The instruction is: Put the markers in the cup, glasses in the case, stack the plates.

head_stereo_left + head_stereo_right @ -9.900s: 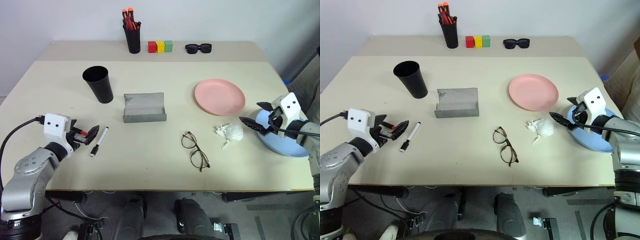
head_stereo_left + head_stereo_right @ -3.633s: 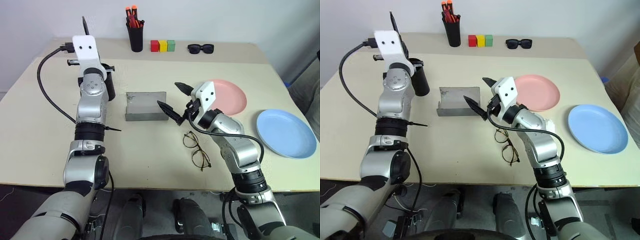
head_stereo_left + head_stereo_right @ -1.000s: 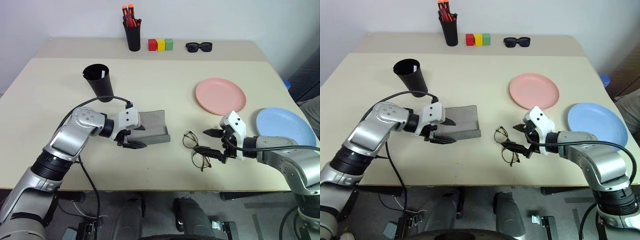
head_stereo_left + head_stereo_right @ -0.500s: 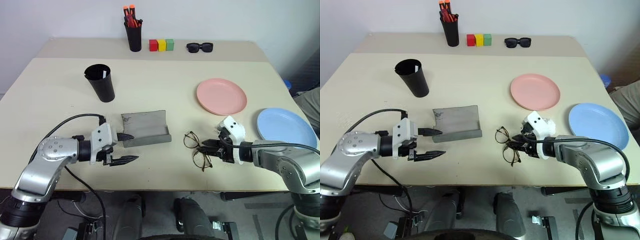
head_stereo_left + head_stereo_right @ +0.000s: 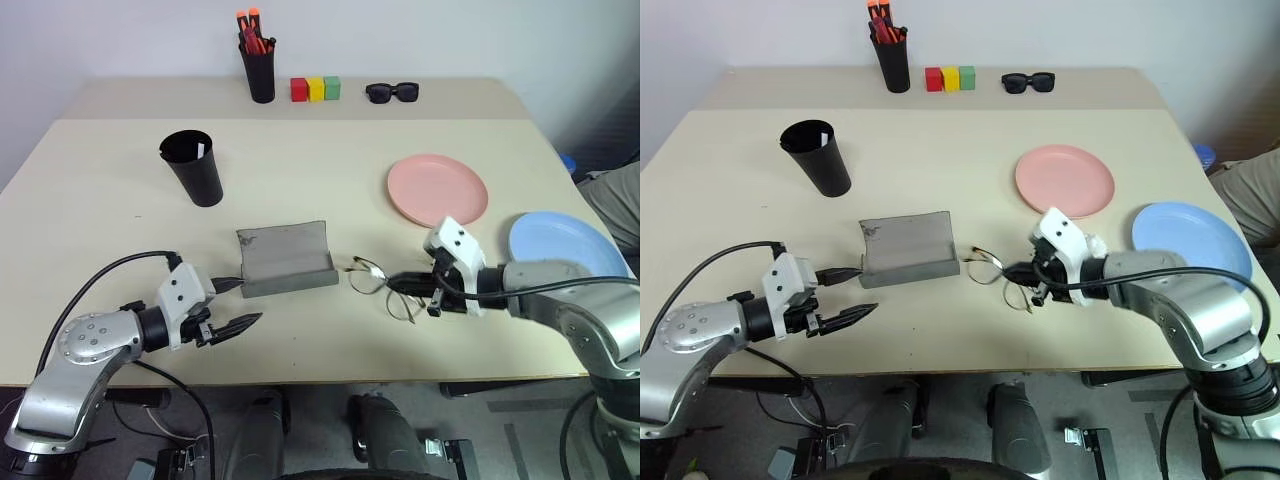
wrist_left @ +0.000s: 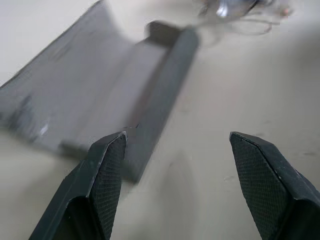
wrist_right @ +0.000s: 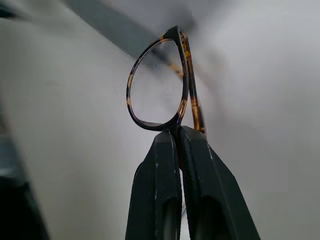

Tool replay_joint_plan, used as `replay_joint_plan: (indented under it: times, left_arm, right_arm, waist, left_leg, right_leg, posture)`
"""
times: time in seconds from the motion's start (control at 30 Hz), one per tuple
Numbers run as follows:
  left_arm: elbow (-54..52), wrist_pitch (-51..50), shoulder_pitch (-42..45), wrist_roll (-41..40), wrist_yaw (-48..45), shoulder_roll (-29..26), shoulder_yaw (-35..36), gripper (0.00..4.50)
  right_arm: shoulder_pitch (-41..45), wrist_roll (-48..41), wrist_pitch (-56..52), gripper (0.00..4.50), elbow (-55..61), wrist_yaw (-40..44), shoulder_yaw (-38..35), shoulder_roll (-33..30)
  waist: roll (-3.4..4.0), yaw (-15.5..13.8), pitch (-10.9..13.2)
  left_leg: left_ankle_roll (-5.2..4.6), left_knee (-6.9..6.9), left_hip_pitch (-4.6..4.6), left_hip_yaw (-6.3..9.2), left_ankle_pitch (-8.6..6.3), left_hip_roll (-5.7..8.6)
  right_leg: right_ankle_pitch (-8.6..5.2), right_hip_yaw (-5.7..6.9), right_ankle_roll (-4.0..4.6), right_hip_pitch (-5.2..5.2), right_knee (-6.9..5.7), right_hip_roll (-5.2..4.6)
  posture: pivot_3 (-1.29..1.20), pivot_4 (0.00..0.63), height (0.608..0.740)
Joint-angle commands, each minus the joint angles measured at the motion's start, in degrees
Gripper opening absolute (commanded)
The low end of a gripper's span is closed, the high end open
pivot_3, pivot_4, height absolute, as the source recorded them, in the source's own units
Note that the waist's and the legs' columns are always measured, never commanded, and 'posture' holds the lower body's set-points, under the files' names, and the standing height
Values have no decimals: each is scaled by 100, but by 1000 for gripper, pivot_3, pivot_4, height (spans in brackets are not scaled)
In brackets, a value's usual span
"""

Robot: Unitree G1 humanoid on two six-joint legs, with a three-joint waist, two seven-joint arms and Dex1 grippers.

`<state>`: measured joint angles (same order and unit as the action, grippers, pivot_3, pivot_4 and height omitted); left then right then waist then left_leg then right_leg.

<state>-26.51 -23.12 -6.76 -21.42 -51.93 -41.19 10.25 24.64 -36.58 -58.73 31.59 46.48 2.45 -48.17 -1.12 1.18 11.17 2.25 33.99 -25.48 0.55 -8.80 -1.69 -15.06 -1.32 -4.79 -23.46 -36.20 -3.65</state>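
The grey case's flap (image 5: pixel 284 243) is joined to the case's tray along a long crease (image 5: pixel 286 264). The flap will therefore swing over and stay closed when I push it.
The tortoiseshell-rimmed glasses (image 5: pixel 372 272) hang from my right gripper (image 5: pixel 393 286), which is shut on their frame (image 7: pixel 157 85) just right of the case. The grey case (image 5: pixel 286 258) lies open mid-table. My left gripper (image 5: pixel 238 303) stands open and empty to the near left of the case (image 6: pixel 100 90), fingers apart. The black cup (image 5: pixel 196 168) stands at the far left, with a white marker end (image 5: pixel 202 149) showing inside its rim; the other marker is hidden. The pink plate (image 5: pixel 437 190) and the blue plate (image 5: pixel 560 245) lie apart on the right.
Along the back edge stand a black pen holder (image 5: pixel 259 75) with orange-capped pens, three coloured blocks (image 5: pixel 312 89) and black sunglasses (image 5: pixel 391 92). Bare tabletop lies between the cup and the pink plate and along the near edge.
My right gripper shut on the glasses and just began to lift them. My left gripper drew back from the case toward the near left, still open.
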Motion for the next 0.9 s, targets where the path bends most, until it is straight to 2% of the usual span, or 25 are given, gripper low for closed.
replay_joint_plan:
  times: [0.03, 0.1, 0.2, 0.27, 0.37, 0.53, 0.67, 0.9]
  left_arm:
    - [131, 211, -208, -151, -19, 7, 355, 3410]
    - [249, 346, -245, -160, -54, 36, 376, 3410]
    - [462, 541, -253, -268, -55, 196, 470, 3410]
    - [519, 674, -240, -368, -85, 277, 566, 3410]
    - [496, 730, -251, -523, -52, 351, 701, 3410]
    - [392, 835, -509, -511, 25, 365, 830, 3410]
    - [223, 849, -696, -512, 149, 385, 884, 3410]
    - [-105, 604, -736, -655, 488, 415, 921, 3410]
  right_arm:
    - [839, 493, 735, 42, 48, 312, 626, 68]
    - [1298, 924, 1170, 42, -324, 427, 1112, 251]
    - [2151, 1685, 1987, 42, -1416, 657, 1984, 941]
    - [2596, 2007, 2335, 42, -2226, 752, 2298, 1435]
    - [3017, 2445, 2890, 42, -3330, 882, 2561, 1970]
    - [3319, 2809, 3316, 42, -4339, 1098, 2677, 2588]
    - [3224, 3021, 3378, 42, -4437, 1343, 2698, 2698]
    - [2917, 3214, 3315, 42, -4067, 1735, 2741, 2484]
  waist:
    - [-4, 4, -3]
    - [-4, -4, -3]
    - [-4, 4, -4]
    - [-4, 22, -4]
    - [-8, -7, -6]
    - [-10, -16, -7]
    - [-10, -4, -7]
    - [-10, -6, -8]
  left_leg:
    - [0, 0, 4, -3, 0, -6]
    - [4, -1, 9, -13, -3, -17]
    - [16, -1, 6, -19, -10, -20]
    - [16, -1, 5, -36, -10, -21]
    - [1, -1, -8, -47, -1, -26]
    - [-2, -3, -19, -78, -2, -23]
    - [-1, -4, -18, -87, -2, -26]
    - [6, -3, -13, -97, -6, -34]
  right_leg:
    - [1, 10, 2, 0, 0, 2]
    - [7, 16, 12, -8, 0, 0]
    - [17, 17, 27, -34, 7, -4]
    - [26, 16, 44, -41, 8, -7]
    - [38, 18, 59, -40, 6, -14]
    - [39, 21, 57, -54, 4, -14]
    - [45, 19, 48, -64, -6, -3]
    - [45, 18, 50, -71, -17, -5]
  posture:
    - [0, 150, 740]
    - [0, 150, 740]
    - [0, 150, 740]
    - [0, 150, 740]
    - [0, 150, 740]
    - [0, 150, 740]
    - [0, 150, 740]
    - [0, 150, 740]
